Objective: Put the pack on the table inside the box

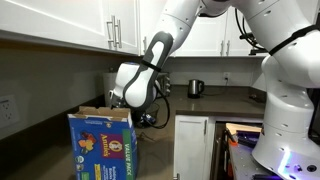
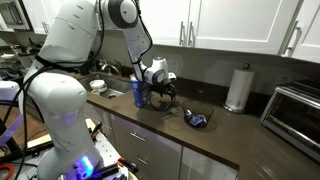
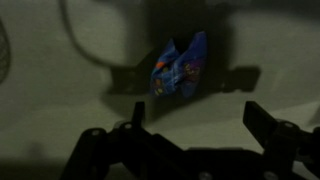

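Observation:
My gripper's open fingers are short of the crumpled pack [image 3: 180, 67], so I will move them over the pack and lower them astride it before I close them.
The pack [image 3: 180, 68], a small dark blue shiny pouch, lies crumpled on the dark table [image 3: 60, 110] in the wrist view, just beyond my fingertips. It also shows in an exterior view [image 2: 197, 120]. My gripper [image 3: 197, 120] is open and empty, its two fingers spread wider than the pack. In an exterior view my gripper [image 2: 167, 97] hangs over the table [image 2: 235, 138] between the pack and the box [image 2: 140, 95]. The blue box [image 1: 100, 147] with brown flaps stands open-topped, close to the camera, with my gripper [image 1: 150, 116] behind it.
A paper towel roll [image 2: 237, 88] and a silver toaster oven [image 2: 296, 115] stand further along the counter. A kettle [image 1: 196, 88] sits on the counter at the back. White cabinets hang above. Closed drawers are beside the robot base.

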Robot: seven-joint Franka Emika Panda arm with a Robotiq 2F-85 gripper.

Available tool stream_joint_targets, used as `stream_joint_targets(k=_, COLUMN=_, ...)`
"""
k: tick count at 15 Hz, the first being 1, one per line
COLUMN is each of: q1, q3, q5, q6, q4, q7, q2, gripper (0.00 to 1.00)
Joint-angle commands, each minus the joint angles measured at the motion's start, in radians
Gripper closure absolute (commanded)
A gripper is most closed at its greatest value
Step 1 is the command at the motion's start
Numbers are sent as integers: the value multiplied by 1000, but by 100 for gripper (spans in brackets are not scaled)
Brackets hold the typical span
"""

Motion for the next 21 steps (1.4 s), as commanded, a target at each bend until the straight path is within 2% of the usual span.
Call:
stream_joint_targets(k=1, q1=-17, q3=10, q5=-19, q6=-55, q4=-9, q7=15, q2=-22, gripper=0)
stream_joint_targets(k=10, q1=-2, q3=26, q5=-12, q6=-42, q4=-32, q7=32, q2=29, gripper=0)
stream_joint_targets(k=11, q1=-4, q3=27, q5=-12, q6=-43, q4=-32, q7=30, q2=33, gripper=10)
stream_joint_targets(k=12, q1=-1, q3=24, q5=-13, q6=-42, q4=-31, q7=32, q2=36, gripper=26)
stream_joint_targets(k=21, q1=37, q3=-10, q5=-27, q6=-49, q4=-47, q7=53, q2=5, gripper=86)
